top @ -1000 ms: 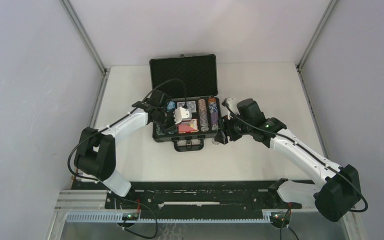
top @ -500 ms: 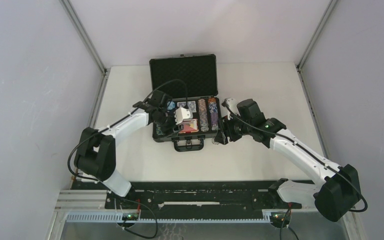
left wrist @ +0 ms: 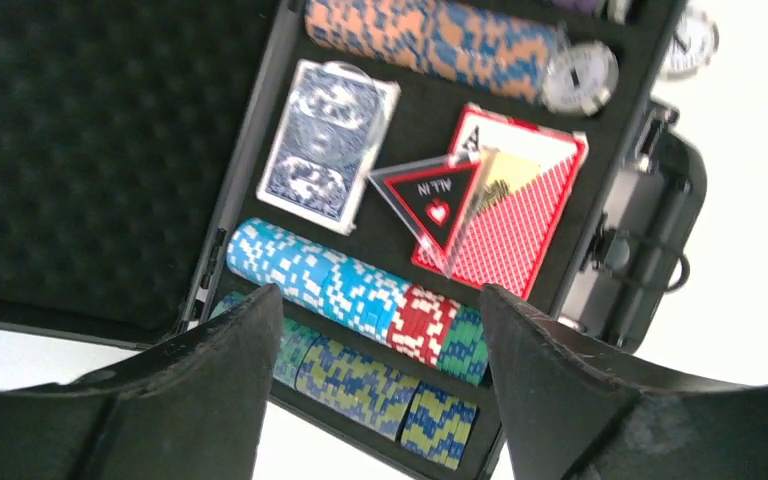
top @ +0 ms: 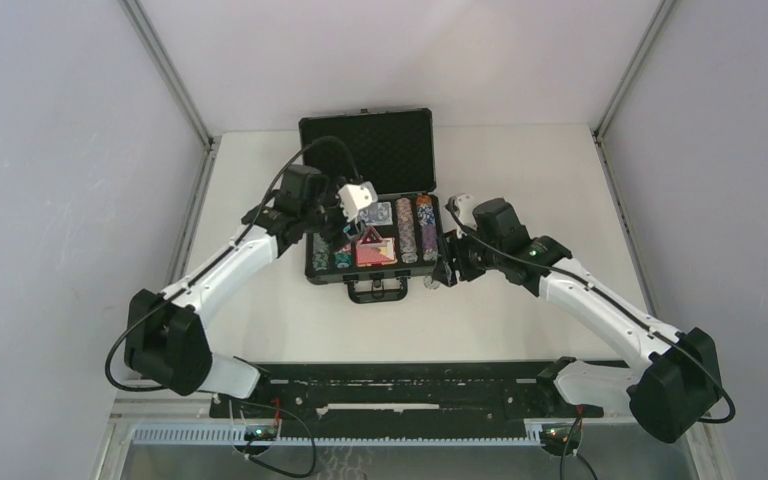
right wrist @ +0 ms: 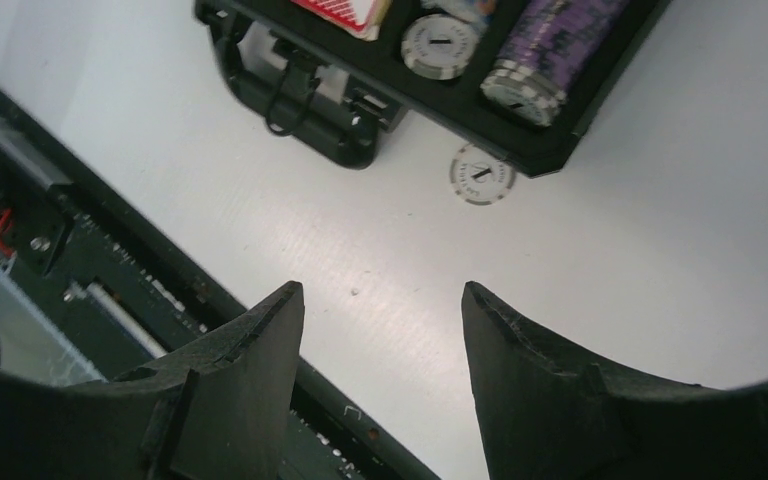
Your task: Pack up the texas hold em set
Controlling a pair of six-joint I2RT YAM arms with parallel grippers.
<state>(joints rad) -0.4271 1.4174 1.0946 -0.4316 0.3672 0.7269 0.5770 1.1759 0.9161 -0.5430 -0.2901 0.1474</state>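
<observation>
The round poker chip (right wrist: pixel 482 175) is lying flat, close up against the case's front corner, so my right gripper should use closed fingers to drag it toward the black rail (top: pixel 410 371).
The black briefcase (top: pixel 365 150) lies open, foam lid propped up at the back. Its tray holds rows of chips (left wrist: pixel 310 270), a blue deck (left wrist: pixel 325 145) and a red deck (left wrist: pixel 525 225). A triangular ALL IN button (left wrist: pixel 430 200) rests tilted on the red deck's edge. My left gripper (left wrist: pixel 378 295) hovers open and empty above the chip rows (top: pixel 338 232). A round white poker chip (left wrist: pixel 580 78) sits inside the case. Another round poker chip (right wrist: pixel 481 174) lies on the table by the case's front right corner. Beside that corner my right gripper (right wrist: pixel 382 290) hangs open over the table (top: pixel 447 268).
The case's handle (right wrist: pixel 290 90) and latches face the arms. A black rail (top: pixel 410 385) runs along the table's near edge, well in front of the right gripper's fingers (right wrist: pixel 250 360). Grey walls enclose the table on the left, right and back.
My left gripper opened, let go of the triangular button onto the red deck, and rose back toward the case's left side. The right arm has stayed put.
</observation>
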